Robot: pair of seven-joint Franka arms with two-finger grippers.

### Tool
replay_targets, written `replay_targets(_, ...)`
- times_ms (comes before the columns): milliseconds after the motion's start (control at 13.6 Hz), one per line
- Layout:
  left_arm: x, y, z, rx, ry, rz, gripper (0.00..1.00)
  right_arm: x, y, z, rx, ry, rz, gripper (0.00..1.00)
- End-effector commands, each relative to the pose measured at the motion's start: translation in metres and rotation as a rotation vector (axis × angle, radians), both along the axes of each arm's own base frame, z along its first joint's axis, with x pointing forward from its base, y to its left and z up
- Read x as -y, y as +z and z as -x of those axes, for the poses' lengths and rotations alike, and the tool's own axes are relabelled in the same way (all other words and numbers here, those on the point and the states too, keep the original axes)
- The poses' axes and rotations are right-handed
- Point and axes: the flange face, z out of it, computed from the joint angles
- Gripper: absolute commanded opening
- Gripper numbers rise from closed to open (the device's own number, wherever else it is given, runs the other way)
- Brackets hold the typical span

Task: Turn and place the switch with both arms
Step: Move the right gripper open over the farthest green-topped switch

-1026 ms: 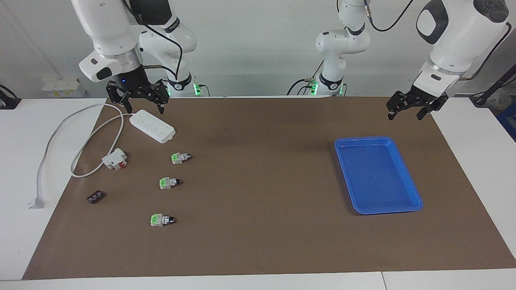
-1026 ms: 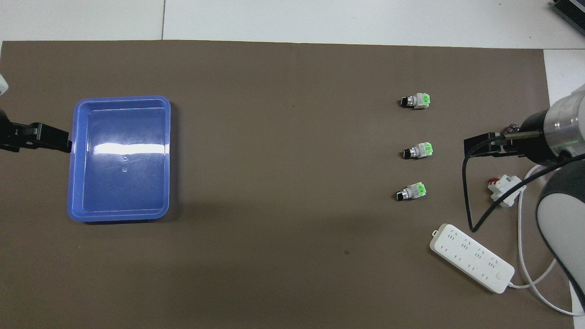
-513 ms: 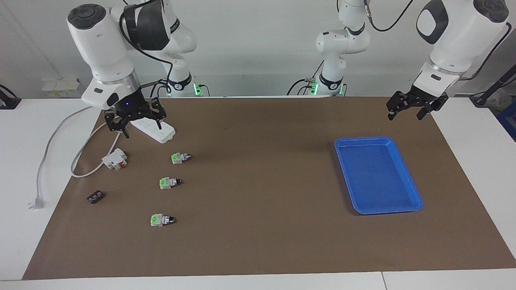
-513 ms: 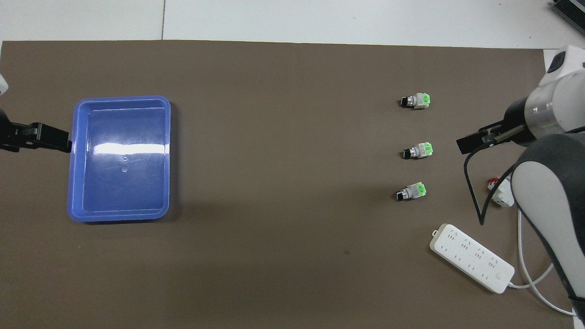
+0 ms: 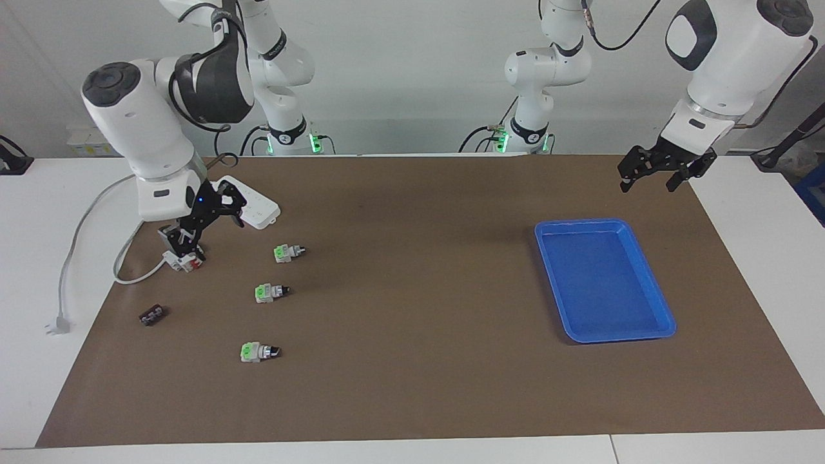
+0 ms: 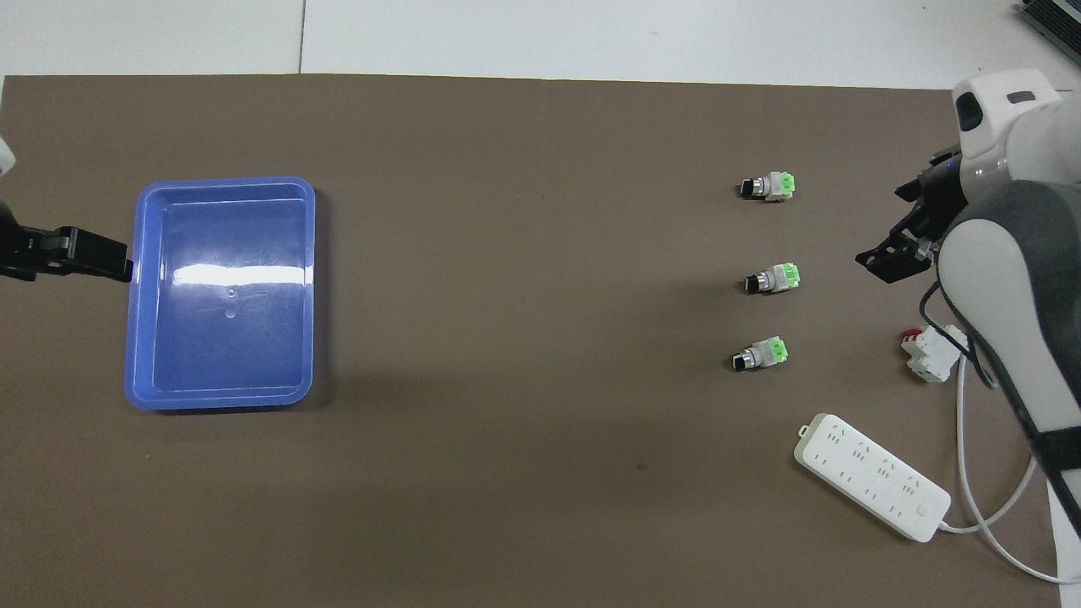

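Observation:
My right gripper should keep moving toward the farthest switch (image 6: 770, 187), which lies clear of its neighbours with its green end (image 6: 787, 183) facing that gripper, until my fingers straddle that green end.
Three alike switches with green ends lie in a row on the brown mat toward the right arm's end: one nearest the robots (image 5: 288, 252) (image 6: 760, 354), a middle one (image 5: 271, 292) (image 6: 772, 279), and the farthest (image 5: 259, 352) (image 6: 767, 186). My right gripper (image 5: 206, 222) (image 6: 899, 224) is open, tilted and empty, well above the mat and farther from the robots than the white-and-red block (image 5: 185, 256), apart from the switches. My left gripper (image 5: 654, 174) (image 6: 80, 257) is open and empty, waiting in the air beside the blue tray (image 5: 669, 322).
A white power strip (image 5: 258, 207) (image 6: 870, 477) with its cable and plug (image 5: 58, 323) lies near the right arm's base. A small dark brown piece (image 5: 152, 315) lies on the mat's edge. The white-and-red block also shows in the overhead view (image 6: 929, 355), as does the tray (image 6: 135, 338).
The right arm has swung down and away from the robots, staying beyond the power strip and the white-and-red block, and its gripper has turned. The left arm has not moved.

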Motion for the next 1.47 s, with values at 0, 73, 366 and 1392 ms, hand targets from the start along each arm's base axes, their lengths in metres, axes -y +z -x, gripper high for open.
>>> replay_targets(0, -0.004, 0.002, 0.008, 0.014, 0.012, -0.018, 1.0, 0.003, -0.021, -0.04, 0.031, 0.2, -0.013, 1.0)
replay_targets(73, -0.004, 0.002, 0.008, 0.014, 0.012, -0.018, 1.0, 0.004, -0.031, -0.053, 0.046, 0.292, -0.019, 1.0)
replay_targets(366, -0.004, 0.002, 0.008, 0.014, 0.012, -0.018, 1.0, 0.006, -0.066, -0.085, 0.066, 0.464, -0.053, 1.0)
replay_targets(1392, -0.004, 0.002, 0.008, 0.014, 0.012, -0.018, 1.0, 0.027, -0.194, -0.126, 0.127, 0.574, -0.168, 0.98)
